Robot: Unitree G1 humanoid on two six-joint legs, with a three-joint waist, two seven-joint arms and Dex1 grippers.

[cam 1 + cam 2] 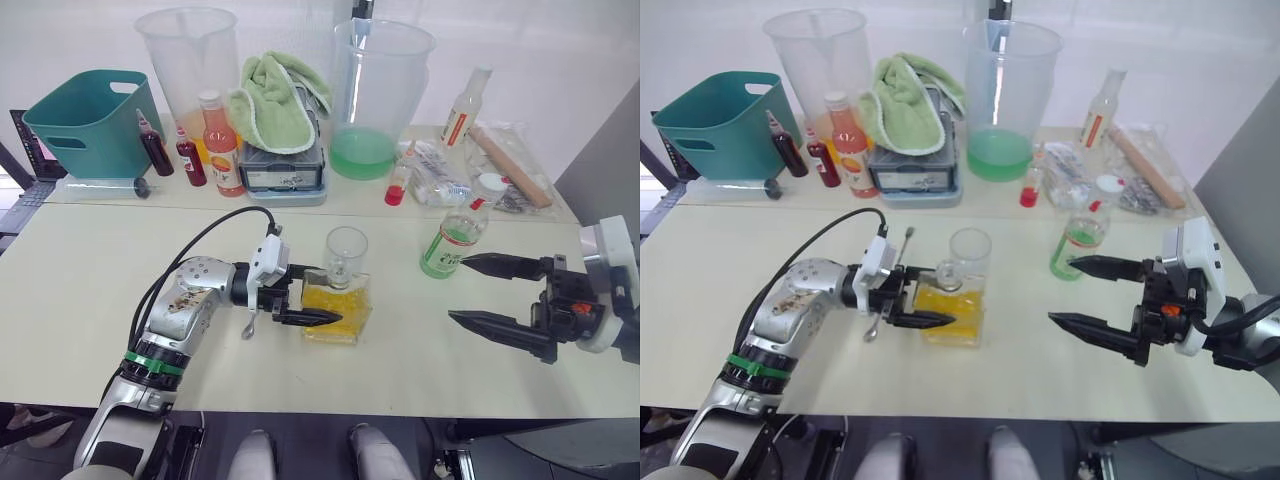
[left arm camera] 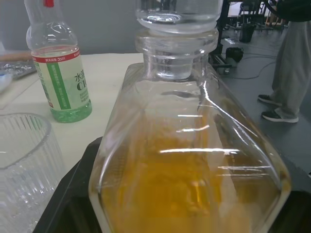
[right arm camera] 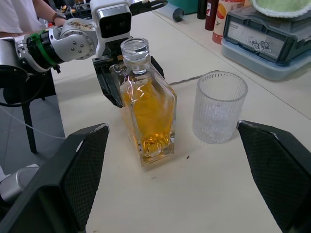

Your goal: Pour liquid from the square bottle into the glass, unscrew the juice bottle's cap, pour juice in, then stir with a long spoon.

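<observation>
The wide glass knob is plugged into a smooth neck (image 3: 139, 67), so I expect the glass stopper (image 3: 135, 50) to come out in one piece with its narrower plug when the robot pulls.
The square bottle (image 1: 338, 305), holding yellow liquid with its glass stopper in, stands upright mid-table. My left gripper (image 1: 328, 295) is shut on the square bottle, one finger on each side. The ribbed glass (image 1: 346, 252) stands just behind the bottle, and looks empty. The juice bottle (image 1: 455, 240), green-labelled with its white cap (image 1: 490, 183) on, stands to the right. My right gripper (image 1: 456, 290) is open near it, one fingertip close to the bottle's base, holding nothing. The long spoon (image 1: 872, 328) lies on the table under my left gripper, its handle (image 3: 184, 77) running back past the glass.
Along the back stand a teal basket (image 1: 90, 120), two big plastic jugs (image 1: 190, 60) (image 1: 382, 90), a green towel on a grey box (image 1: 280, 110), an orange-pink bottle (image 1: 222, 145), small red bottles and a slender red-labelled bottle (image 1: 465, 105). A person stands beyond the table (image 2: 291, 58).
</observation>
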